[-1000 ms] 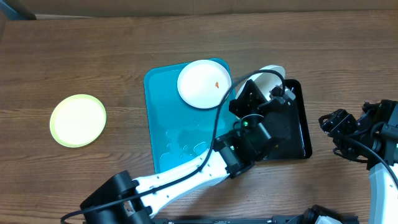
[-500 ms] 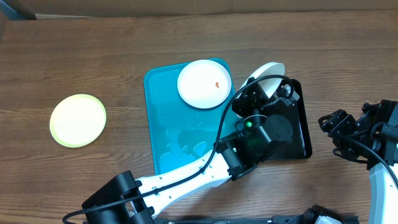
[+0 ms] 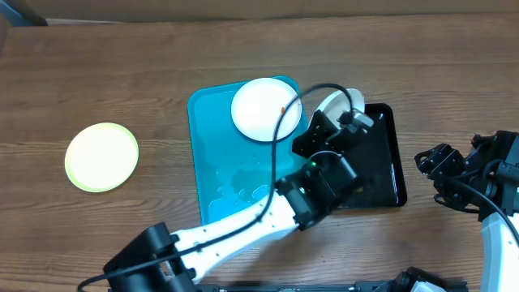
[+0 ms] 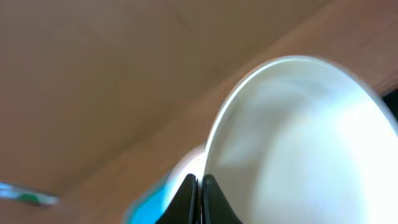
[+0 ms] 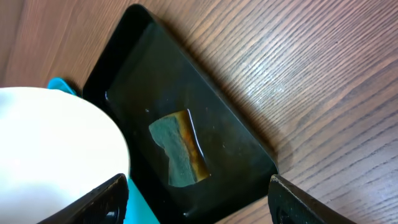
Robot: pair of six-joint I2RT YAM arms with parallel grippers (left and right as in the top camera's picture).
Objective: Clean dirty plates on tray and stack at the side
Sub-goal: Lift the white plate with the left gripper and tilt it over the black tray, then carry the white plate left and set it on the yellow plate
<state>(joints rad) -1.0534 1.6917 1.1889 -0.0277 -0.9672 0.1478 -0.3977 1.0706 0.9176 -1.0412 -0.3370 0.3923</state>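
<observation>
I should keep moving the plate to the turquoise tray's near half [image 3: 227,188] until the plate lies flat, because that half is free and my left gripper is holding the white plate's rim [image 3: 345,99].
My left gripper [image 3: 339,120] is shut on the rim of a white plate [image 3: 328,103] and holds it tilted on edge between the turquoise tray [image 3: 212,138] and the black tray [image 3: 385,174]. In the left wrist view the shut fingers [image 4: 200,186] pinch the plate's edge [image 4: 298,143]. A second white plate [image 3: 263,109] with a small orange smear lies at the tray's far right corner. The yellow-green plate [image 3: 101,156] lies on the table at the far left. My right gripper [image 3: 432,162] is open and empty, right of the black tray; its view [image 5: 198,182] shows the held plate [image 5: 56,149].
The black tray [image 5: 230,137] holds a green and yellow sponge [image 5: 179,152]. The turquoise tray has water drops [image 3: 239,191] on its near half. The left arm [image 3: 268,219] reaches across the tray's near right corner.
My left gripper has moved the held white plate left, from over the black tray's far end toward the turquoise tray, and turned it more on edge. The right arm has not moved.
</observation>
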